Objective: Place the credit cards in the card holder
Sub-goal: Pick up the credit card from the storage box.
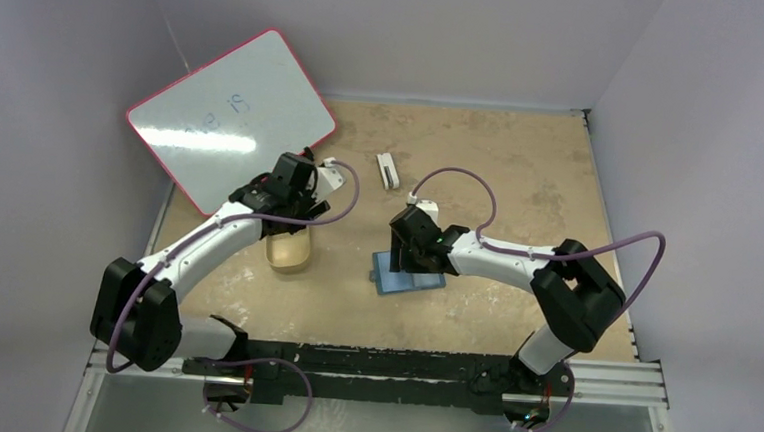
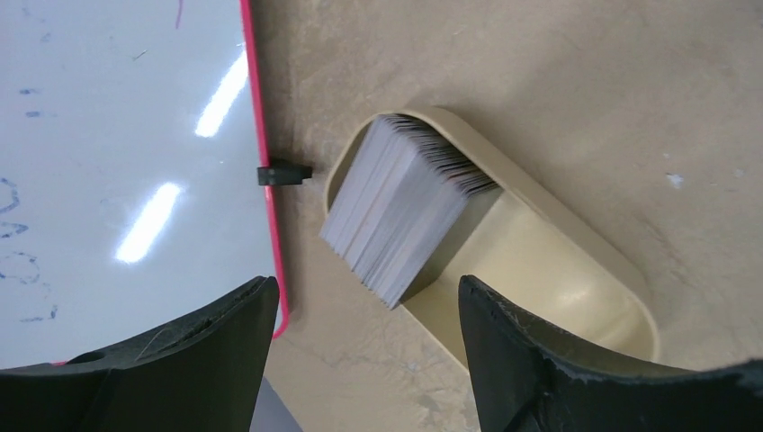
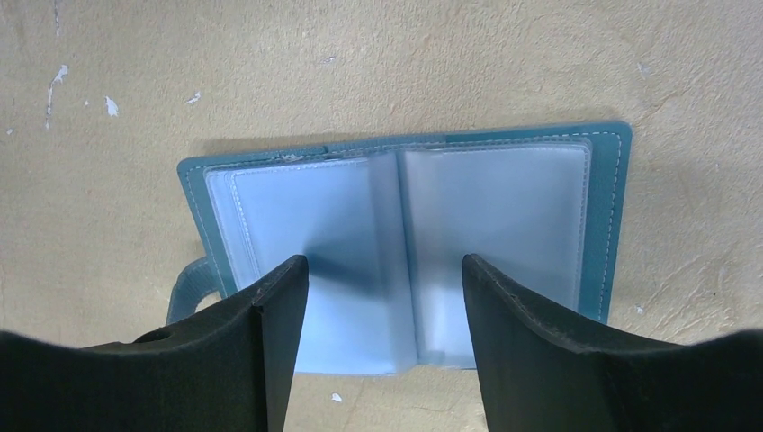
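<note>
The stack's end card stands free toward the tray's empty half (image 2: 544,279). My left gripper keeps moving down until its fingers are on both sides of that card's near edge (image 2: 396,295), then close.
The credit cards (image 2: 405,202) stand on edge as a thick grey stack at one end of a tan-gold tray (image 2: 558,279). My left gripper (image 2: 369,297) is open just short of the stack, with the stack's near end and the tray's rim showing between its fingers; from above it hangs over the tray (image 1: 288,252). The teal card holder (image 3: 504,207) lies spread open on the table, its clear inner pockets facing up and its strap (image 3: 189,288) off to the left. My right gripper (image 3: 385,270) is open over the holder's near edge, one finger on each side of the centre fold, gripping nothing.
A red-rimmed whiteboard (image 1: 229,116) leans at the back left, its edge close to the tray, with a small black clip (image 2: 283,171) on it. A small white oblong block (image 1: 389,169) lies behind the holder. Walls close the table on three sides.
</note>
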Tool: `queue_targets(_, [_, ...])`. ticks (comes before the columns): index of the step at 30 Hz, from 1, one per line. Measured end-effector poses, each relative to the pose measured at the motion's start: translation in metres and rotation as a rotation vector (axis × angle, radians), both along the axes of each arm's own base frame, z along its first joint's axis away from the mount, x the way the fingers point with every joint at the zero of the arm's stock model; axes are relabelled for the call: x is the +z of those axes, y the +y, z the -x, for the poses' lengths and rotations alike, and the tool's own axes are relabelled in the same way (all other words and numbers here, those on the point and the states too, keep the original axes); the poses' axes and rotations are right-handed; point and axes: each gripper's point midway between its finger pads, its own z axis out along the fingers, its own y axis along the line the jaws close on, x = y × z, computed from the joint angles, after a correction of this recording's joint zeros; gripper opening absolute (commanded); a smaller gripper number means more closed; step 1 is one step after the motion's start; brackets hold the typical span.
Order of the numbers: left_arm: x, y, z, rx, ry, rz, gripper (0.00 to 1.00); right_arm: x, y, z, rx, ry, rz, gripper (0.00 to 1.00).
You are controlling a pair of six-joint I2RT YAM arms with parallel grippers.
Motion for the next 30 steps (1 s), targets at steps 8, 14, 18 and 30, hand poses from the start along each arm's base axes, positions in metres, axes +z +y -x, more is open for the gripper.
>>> queue_targets(8, [-0.023, 0.015, -0.015, 0.004, 0.045, -0.048, 0.76, 0.001, 0.000, 0.005, 0.023, 0.016, -0.001, 0.66])
queue_targets(14, [-0.041, 0.017, -0.010, -0.001, 0.039, -0.048, 0.79, 0.008, -0.002, 0.010, 0.032, 0.025, -0.006, 0.66])
queue_targets(18, [-0.047, 0.020, -0.009, 0.005, 0.033, -0.055, 0.78, 0.007, -0.003, 0.011, 0.033, 0.031, -0.002, 0.66])
queue_targets(30, [-0.069, 0.026, -0.018, 0.041, 0.059, -0.120, 0.69, 0.018, -0.005, 0.014, 0.035, 0.018, -0.023, 0.66])
